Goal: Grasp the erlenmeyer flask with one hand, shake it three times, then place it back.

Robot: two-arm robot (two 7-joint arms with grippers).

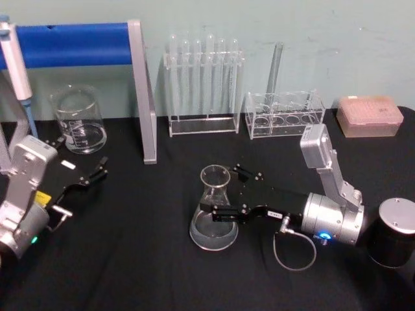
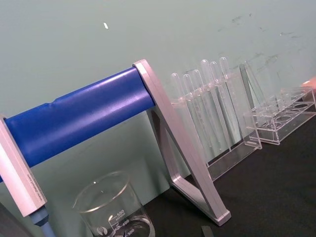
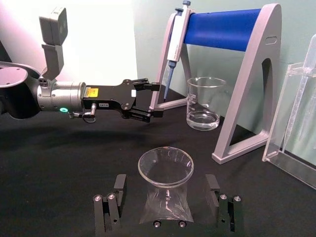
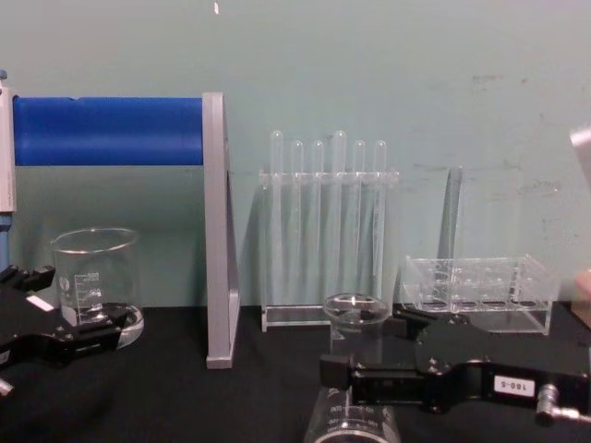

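Note:
The liquid's curved edge (image 4: 351,435) shows low in the flask's wide base, so the liquid should stay well below the flask's neck when the robot shakes the erlenmeyer flask.
The erlenmeyer flask (image 1: 214,210) stands upright on the black table (image 1: 130,259), clear glass with a little liquid in its base. My right gripper (image 1: 228,191) reaches in from the right at neck height. It is open, with one finger on each side of the flask and a gap on both sides. In the right wrist view the flask (image 3: 165,182) sits midway between the two fingers (image 3: 118,183). From the chest view, the flask rim (image 4: 355,309) shows just behind the near finger (image 4: 369,374). My left gripper (image 1: 81,159) hangs open at the left, in front of the beaker.
A glass beaker (image 1: 79,120) stands at the back left under a blue-bar stand (image 1: 142,91) holding a pipette (image 1: 16,65). Along the back are a test tube rack (image 1: 203,84), a low clear rack (image 1: 285,113) and a pink tip box (image 1: 369,115). A black cylinder (image 1: 395,233) sits near right.

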